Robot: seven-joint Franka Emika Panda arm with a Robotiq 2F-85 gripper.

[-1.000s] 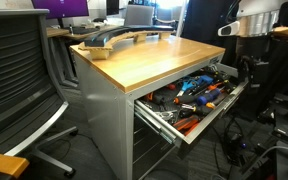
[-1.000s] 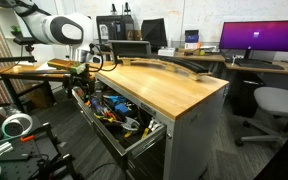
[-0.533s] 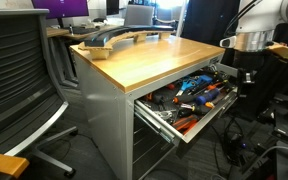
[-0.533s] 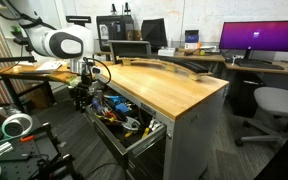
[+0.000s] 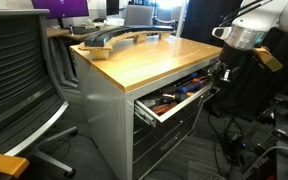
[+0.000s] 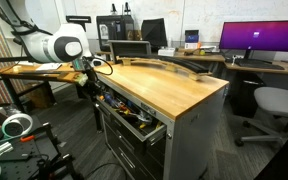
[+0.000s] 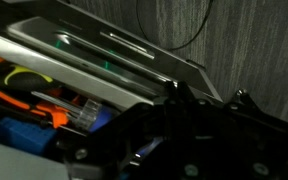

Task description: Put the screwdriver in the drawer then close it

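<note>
The far end of the open drawer's rim (image 5: 208,89) is close under my gripper, so I should back away from it first and then push the drawer's front (image 5: 188,107) shut.
The drawer (image 5: 180,93) of the wood-topped grey cabinet stands only partly out, with orange and blue tools showing in the gap. My gripper (image 5: 222,73) is shut and low against the drawer's front at its far end; an exterior view shows the gripper (image 6: 89,86) at the drawer's (image 6: 136,117) front by the cabinet corner. In the wrist view the dark closed gripper (image 7: 187,103) fills the bottom, beside the drawer front and its silver bar handle (image 7: 114,52). Screwdrivers lie among the tools in the drawer.
A black mesh office chair (image 5: 19,80) stands close by the cabinet. A wooden curved piece (image 5: 119,38) lies on the cabinet top (image 5: 149,58). Desks with monitors (image 6: 259,38) and another chair (image 6: 274,105) are behind. Cables hang over the floor by the arm.
The drawer has slid well into the cabinet from fully out. My gripper came down to the drawer front, closed its fingers and moved in with the drawer.
</note>
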